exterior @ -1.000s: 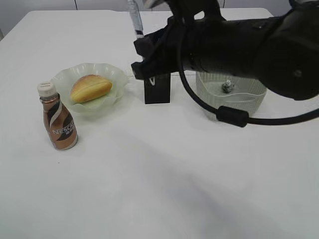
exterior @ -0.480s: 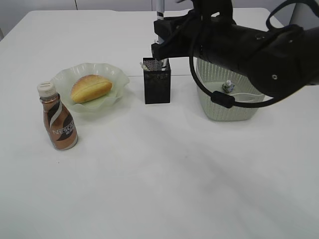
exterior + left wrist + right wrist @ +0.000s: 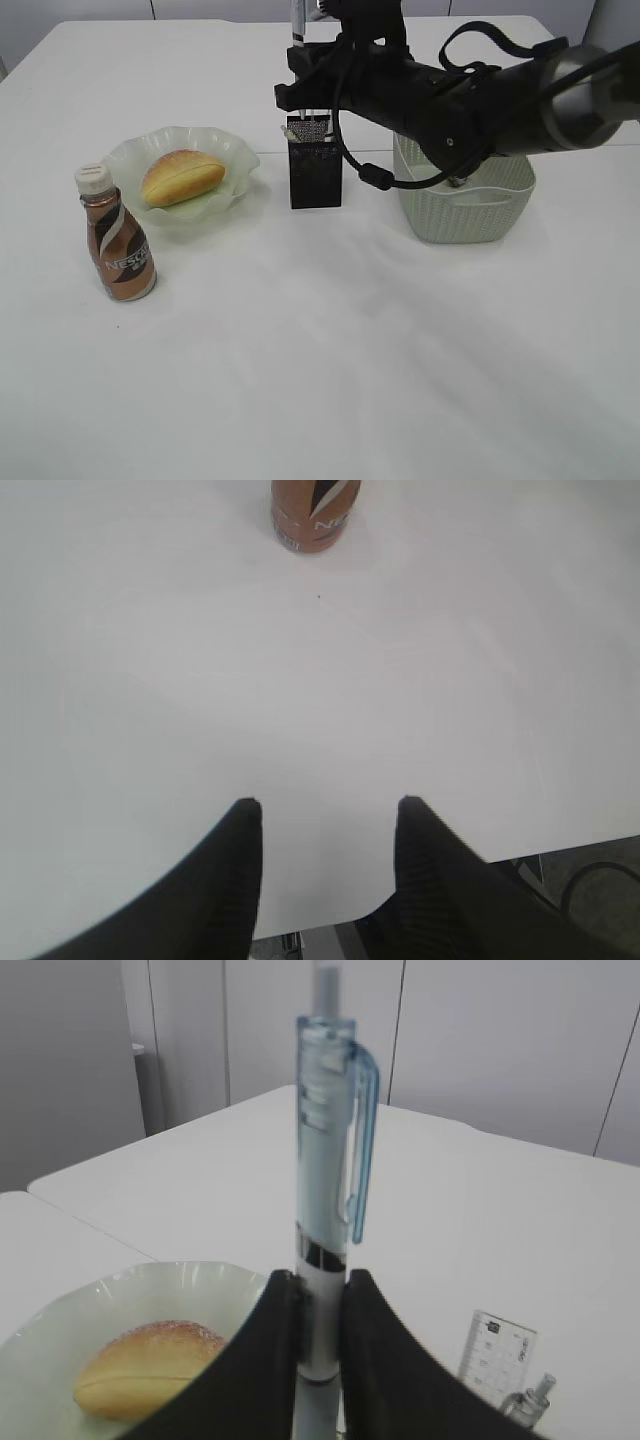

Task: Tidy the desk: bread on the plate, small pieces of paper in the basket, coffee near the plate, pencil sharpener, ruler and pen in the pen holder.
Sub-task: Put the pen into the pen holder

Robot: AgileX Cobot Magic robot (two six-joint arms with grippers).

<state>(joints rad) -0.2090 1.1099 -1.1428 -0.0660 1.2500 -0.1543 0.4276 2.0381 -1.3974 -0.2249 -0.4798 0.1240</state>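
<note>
The pen (image 3: 298, 22) is hanging upright above the opening of the pen holder (image 3: 311, 127). My right gripper keeps moving the pen down until its lower end stands inside, and then lets go.
My right gripper (image 3: 308, 98) (image 3: 320, 1278) is shut on the pen (image 3: 326, 1160), a pale blue clip pen held upright just above the black mesh pen holder (image 3: 315, 172). The pen's top (image 3: 297, 22) sticks up behind the arm. The clear ruler (image 3: 497, 1346) stands in the holder, with a small grey piece I cannot identify beside it. The bread (image 3: 182, 177) lies on the green plate (image 3: 232, 150), and the coffee (image 3: 118, 240) stands in front of it. My left gripper (image 3: 325, 805) is open over bare desk (image 3: 320, 680). The papers are hidden by the arm.
The grey-green basket (image 3: 465, 212) stands right of the pen holder, with its inside mostly covered by my right arm (image 3: 470, 95). The desk's front edge (image 3: 560, 842) runs close under the left gripper.
The right arm has drawn away from the camera. The pen has gone from tilted at the left to upright over the pen holder. The left gripper has not visibly changed.
</note>
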